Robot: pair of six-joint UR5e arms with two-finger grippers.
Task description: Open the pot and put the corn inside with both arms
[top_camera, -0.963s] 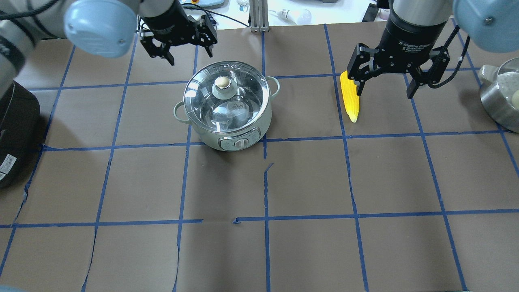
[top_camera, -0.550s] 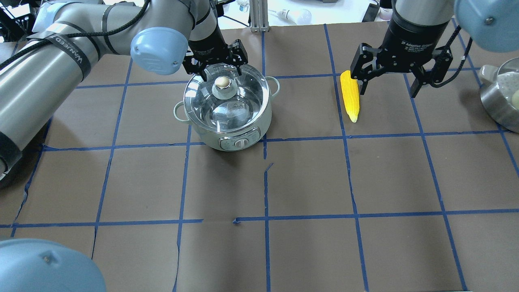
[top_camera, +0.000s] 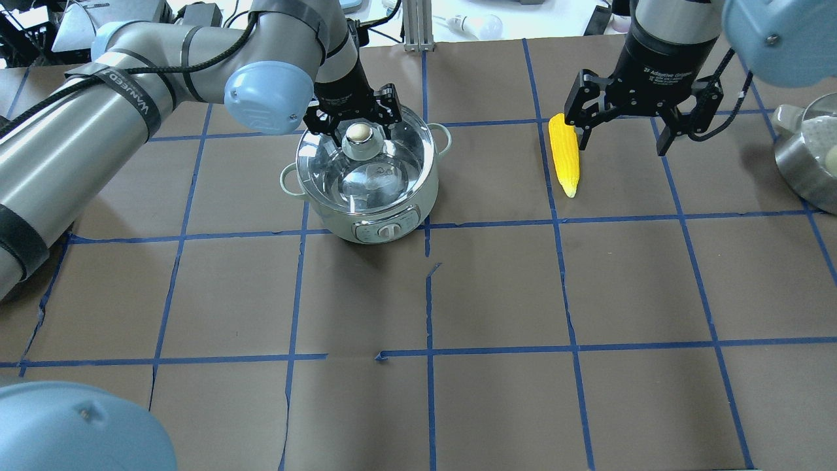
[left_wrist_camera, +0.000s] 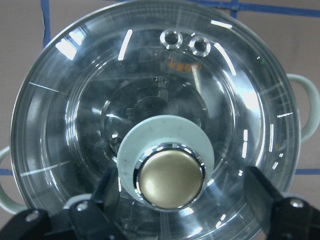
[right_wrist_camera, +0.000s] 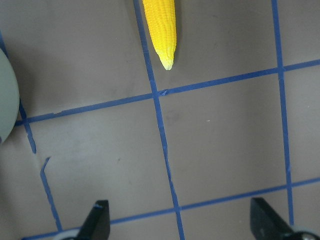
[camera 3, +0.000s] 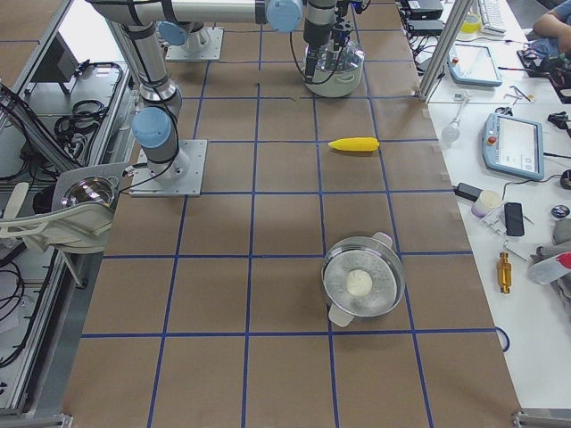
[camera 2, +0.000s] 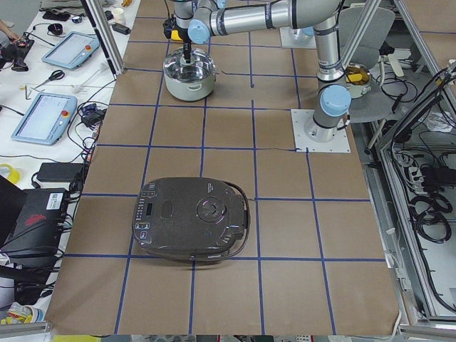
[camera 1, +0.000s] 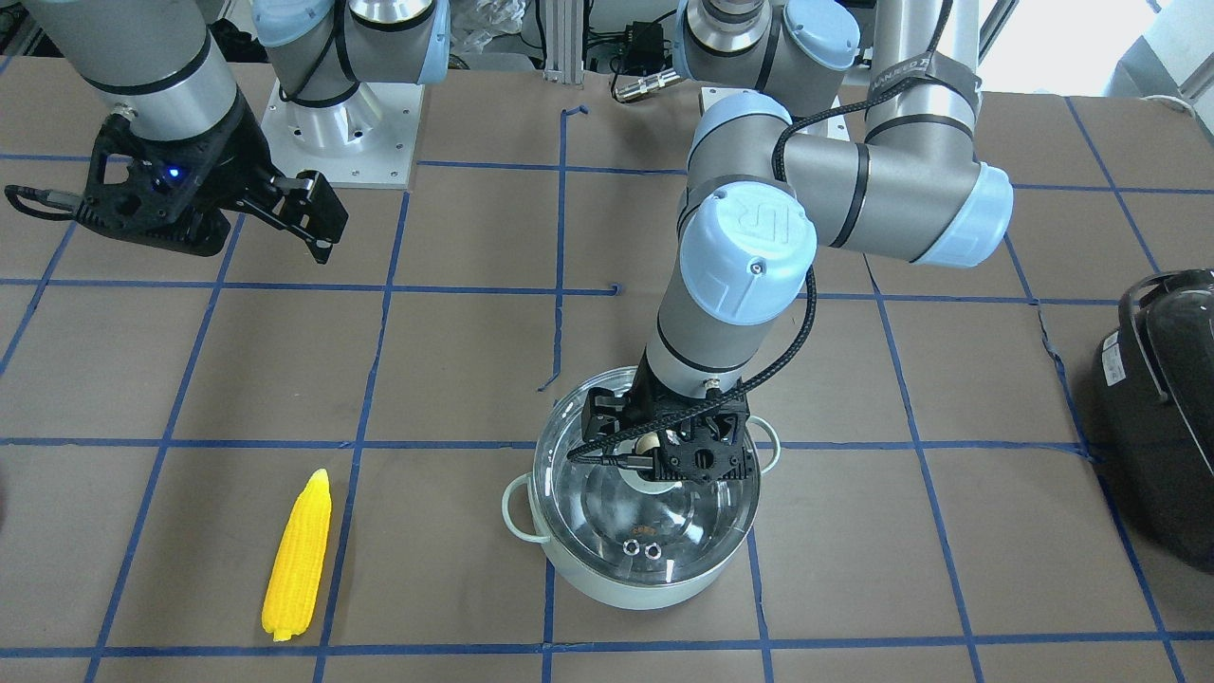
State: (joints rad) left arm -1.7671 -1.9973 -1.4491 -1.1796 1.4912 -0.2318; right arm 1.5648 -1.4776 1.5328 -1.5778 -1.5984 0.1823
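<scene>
My gripper will uncover an empty pot (camera 1: 632,590) when it lifts the lid away by its knob, because only shiny steel shows through the glass lid (camera 1: 680,525).
The pale mint-green pot (top_camera: 337,226) stands at centre left with its glass lid (top_camera: 386,176) on. It also shows in the front view (camera 1: 626,588). My left gripper (top_camera: 358,125) is open, its fingers on either side of the lid's gold knob (left_wrist_camera: 171,177) with gaps showing in the left wrist view. The yellow corn (top_camera: 564,157) lies flat on the mat to the pot's right, tip toward the robot. My right gripper (top_camera: 622,139) is open and empty, hovering just right of the corn. The right wrist view shows the corn's lower end.
A black appliance (camera 1: 1167,408) sits at the table's left end. A steel pot without a lid (top_camera: 807,157) sits at the right edge. Brown mat with blue tape grid covers the table.
My left arm swung in from the back left and came down over the pot, so its open fingers now straddle the lid knob. The right gripper has barely moved.
</scene>
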